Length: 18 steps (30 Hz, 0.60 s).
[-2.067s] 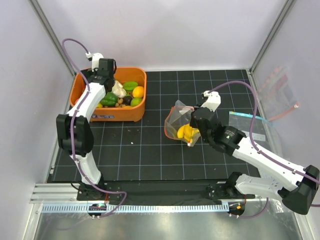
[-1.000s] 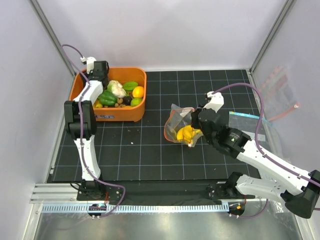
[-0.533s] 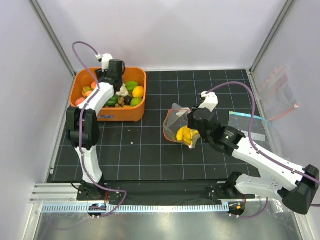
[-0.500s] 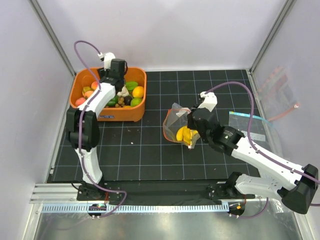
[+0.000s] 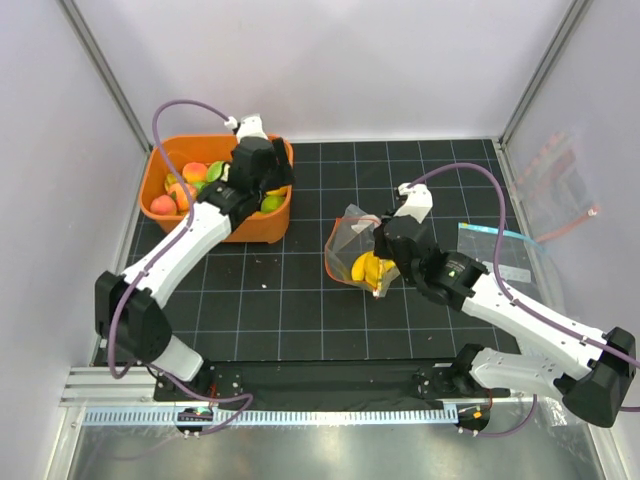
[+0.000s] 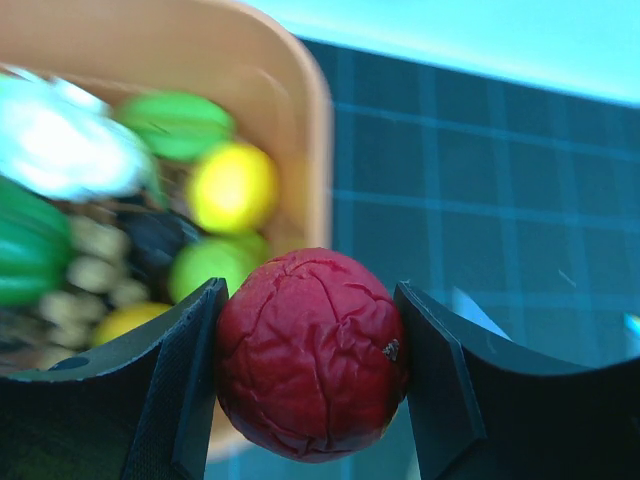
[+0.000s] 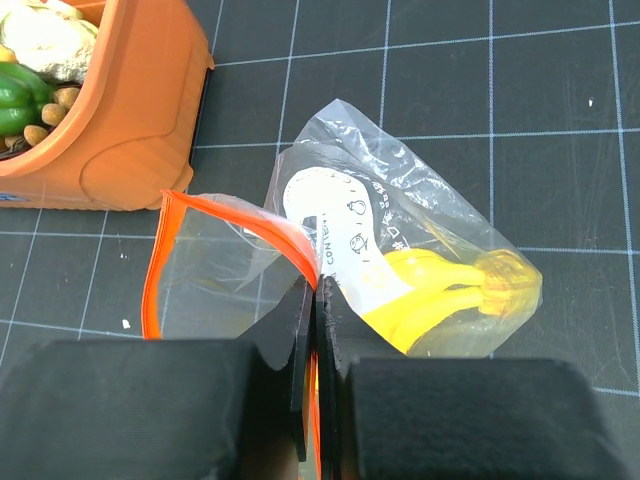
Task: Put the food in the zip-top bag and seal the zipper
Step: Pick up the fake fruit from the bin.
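I should keep moving the dark-red toy fruit in with my left gripper, since the bag's opening (image 5: 343,243) is open toward the orange bin, and let go beside the yellow banana (image 5: 366,268).
My left gripper (image 5: 262,176) is shut on a wrinkled dark-red toy fruit (image 6: 312,352), held above the right rim of the orange bin (image 5: 222,232). More food lies in the bin: peaches (image 5: 192,174), a yellow piece (image 6: 232,185), green pieces (image 6: 176,124), the white cauliflower (image 6: 58,150). The crinkly clear zip-top bag (image 5: 349,243) lies mid-table with the yellow banana (image 7: 452,288) inside. My right gripper (image 7: 316,296) is shut on the bag's mouth edge, on the red-orange zipper (image 7: 232,216), and holds the mouth open toward the bin.
A flat clear bag with a light-blue top edge (image 5: 492,246) lies to the right of my right arm. The orange bin's corner (image 7: 130,120) shows in the right wrist view, a short gap from the bag's mouth. Enclosure walls stand on three sides.
My left arm has swung from the bin's far left corner to its right side and now holds the red fruit. The right gripper and the bag have barely moved.
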{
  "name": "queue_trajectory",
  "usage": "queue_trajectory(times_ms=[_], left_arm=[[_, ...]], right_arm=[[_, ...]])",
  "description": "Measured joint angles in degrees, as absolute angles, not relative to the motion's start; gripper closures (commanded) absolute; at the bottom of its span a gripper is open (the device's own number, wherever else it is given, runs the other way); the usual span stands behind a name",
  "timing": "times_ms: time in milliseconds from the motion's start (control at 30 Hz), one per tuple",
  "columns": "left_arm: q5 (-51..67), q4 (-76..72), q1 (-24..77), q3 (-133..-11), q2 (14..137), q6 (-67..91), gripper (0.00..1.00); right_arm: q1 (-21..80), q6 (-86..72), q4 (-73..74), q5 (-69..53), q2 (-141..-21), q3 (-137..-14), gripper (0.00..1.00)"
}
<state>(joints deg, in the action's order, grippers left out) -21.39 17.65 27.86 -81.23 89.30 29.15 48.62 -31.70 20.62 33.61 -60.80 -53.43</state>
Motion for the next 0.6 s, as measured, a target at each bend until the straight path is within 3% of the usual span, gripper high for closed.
queue_trajectory(times_ms=[600], left_arm=[[-9.4,8.5,54.4,-66.6,75.4,29.3,0.67]], right_arm=[[48.6,-31.8,20.6,30.7,-59.9,-53.4,0.99]])
